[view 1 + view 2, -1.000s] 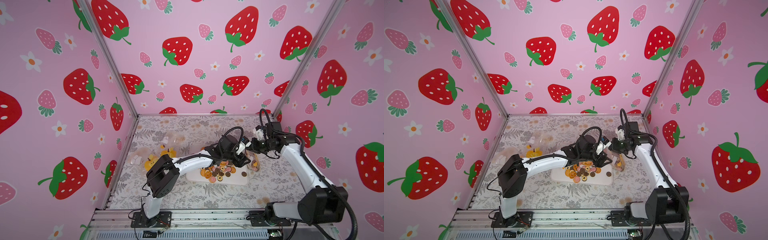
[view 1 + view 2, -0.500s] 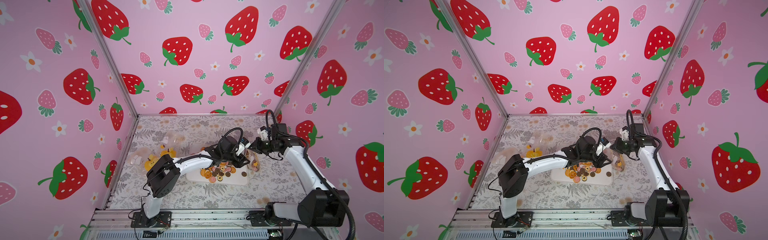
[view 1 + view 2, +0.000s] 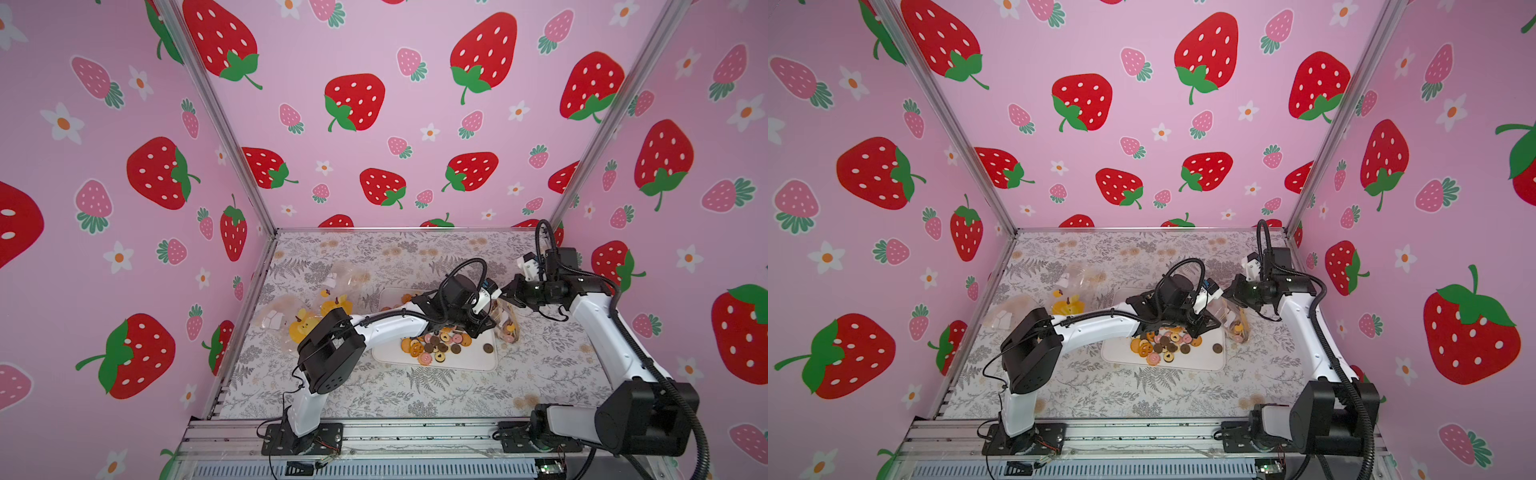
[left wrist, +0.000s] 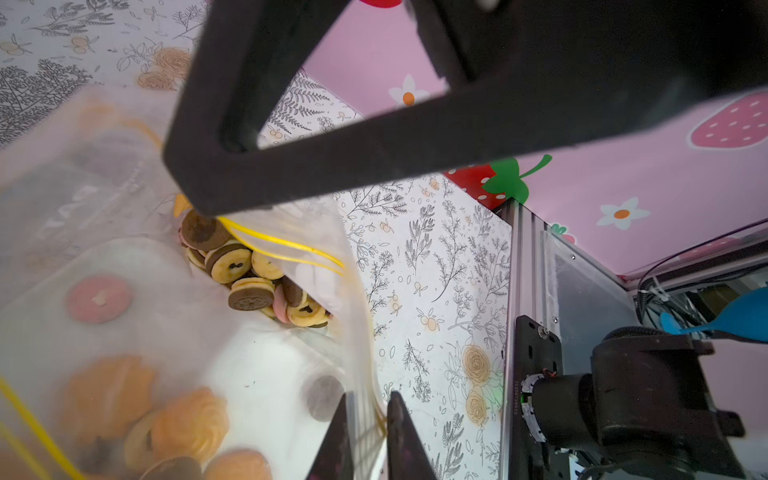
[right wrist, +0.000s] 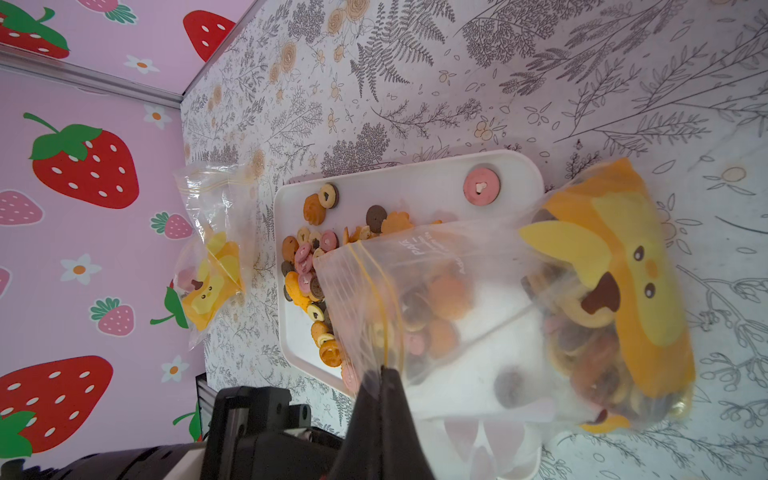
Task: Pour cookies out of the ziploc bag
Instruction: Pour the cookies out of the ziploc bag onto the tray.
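Note:
Next, my right gripper lets go of the bag's rim and reaches for the bag's bottom [image 3: 509, 339], because both my grippers are holding the bag's rim while cookies sit deep in the ziploc bag [image 3: 508, 327].
The clear ziploc bag [image 3: 508, 322] with a yellow duck print stands at the right end of the white tray [image 3: 469, 361], its mouth up and open. In the right wrist view the bag [image 5: 498, 311] still holds cookies [image 5: 582, 345]. More cookies [image 3: 436, 343] lie in a heap on the tray in both top views [image 3: 1163, 345]. My right gripper [image 5: 380, 372] is shut on one side of the bag's zip rim. My left gripper [image 4: 370, 403] has narrowed onto the opposite rim, with the plastic edge between its jaws.
Other duck-print bags [image 3: 328, 307] lie on the floral table left of the tray, one with white blocks [image 3: 272, 318]. The right arm's base [image 4: 623, 395] and the frame rail stand in front of the bag, at the table's near edge. Pink walls enclose three sides.
My left gripper's jaws have come together onto the bag's rim. The right arm shifted slightly while keeping hold of the bag. The cookies on the tray lie as before.

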You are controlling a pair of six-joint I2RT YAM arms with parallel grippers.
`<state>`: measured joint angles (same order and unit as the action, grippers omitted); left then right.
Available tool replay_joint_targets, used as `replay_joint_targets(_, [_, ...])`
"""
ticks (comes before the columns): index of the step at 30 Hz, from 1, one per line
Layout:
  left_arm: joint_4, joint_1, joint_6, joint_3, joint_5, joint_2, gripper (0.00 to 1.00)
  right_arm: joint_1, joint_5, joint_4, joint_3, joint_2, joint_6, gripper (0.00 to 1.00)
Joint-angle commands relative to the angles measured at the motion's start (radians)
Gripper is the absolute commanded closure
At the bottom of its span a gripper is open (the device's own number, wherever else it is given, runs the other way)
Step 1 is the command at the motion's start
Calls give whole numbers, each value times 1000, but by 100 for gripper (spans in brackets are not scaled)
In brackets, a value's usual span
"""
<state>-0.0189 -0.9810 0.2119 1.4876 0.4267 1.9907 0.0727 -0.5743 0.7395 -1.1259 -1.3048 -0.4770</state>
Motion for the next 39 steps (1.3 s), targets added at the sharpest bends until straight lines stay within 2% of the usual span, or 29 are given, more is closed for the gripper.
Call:
replay_joint_targets(1, [19,-5,-2,63,9,20,83,-9,-10,1,18,40,8,99])
replay_joint_targets(2, [21,-5,-2,68,7,22,83,-12,-9,5,21,43,11,97])
replay_joint_targets(3, [23,-4,0,72,6,23,84,-17,-8,11,24,49,16,91])
replay_joint_targets(7, [34,-4,7,92,4,33,85,-48,38,43,35,98,26,45])
replay_joint_targets(9, [35,-3,14,98,4,35,86,-69,72,80,39,134,27,28])
replay_joint_targets(10, [38,-3,17,103,3,37,86,-82,86,90,45,160,26,11])
replay_joint_targets(11, [42,-3,19,110,4,39,86,-95,97,97,51,181,22,0])
replay_joint_targets(20, [82,-2,69,225,35,76,88,-224,153,141,141,322,-9,1])
replay_joint_targets(28, [94,-7,174,322,49,95,90,-241,263,176,169,365,-58,1])
replay_joint_targets(34, [123,-8,199,382,23,120,90,-246,255,189,224,338,-66,0])
replay_joint_targets(35, [126,-8,194,376,24,117,89,-247,250,185,233,334,-66,0])
replay_joint_targets(37, [127,-8,174,340,17,88,76,-249,227,174,252,328,-74,1])
replay_joint_targets(39, [130,-7,148,283,-16,36,67,-251,213,170,256,322,-75,0])
